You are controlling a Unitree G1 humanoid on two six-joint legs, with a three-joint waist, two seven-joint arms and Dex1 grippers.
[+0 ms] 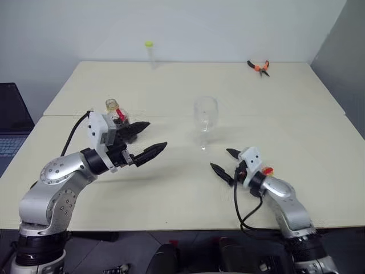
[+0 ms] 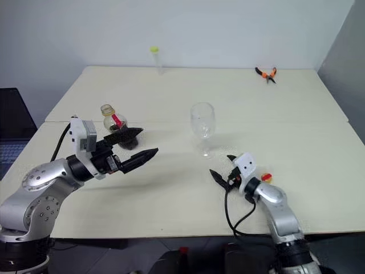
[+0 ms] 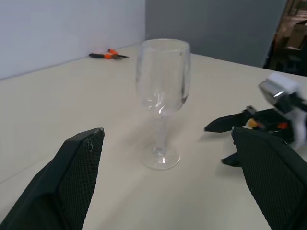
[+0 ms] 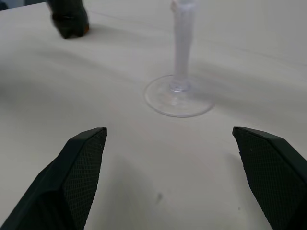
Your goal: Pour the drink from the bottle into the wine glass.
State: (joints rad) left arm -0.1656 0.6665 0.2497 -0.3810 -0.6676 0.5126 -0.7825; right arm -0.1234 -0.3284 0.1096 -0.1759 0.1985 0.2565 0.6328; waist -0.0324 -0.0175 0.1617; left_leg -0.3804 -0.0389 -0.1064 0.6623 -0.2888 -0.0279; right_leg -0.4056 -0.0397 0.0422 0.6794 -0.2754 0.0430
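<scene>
The bottle's opening (image 1: 112,104) appears as a clear ring with its cap off, so I expect the bottle to pour the drink in a stream once I tip it.
The bottle (image 1: 114,109) stands upright on the left part of the table (image 1: 171,194), with a little dark drink (image 2: 122,138) in its base. My left gripper (image 1: 158,135) hovers open just in front of it, pointing toward the wine glass (image 1: 206,117); its far finger overlaps the bottle's body and nothing sits between its fingers (image 3: 76,177). The wine glass stands upright mid-table and looks clear inside. My right gripper (image 1: 219,158) is open and low over the table, a short way in front of the glass foot (image 4: 178,98).
Orange-handled pliers (image 1: 258,67) lie at the far right of the table. A thin clear tube with a yellow-green cap (image 1: 149,52) stands at the far edge. A laptop (image 1: 11,123) sits off the table's left side. A grey partition bounds the right.
</scene>
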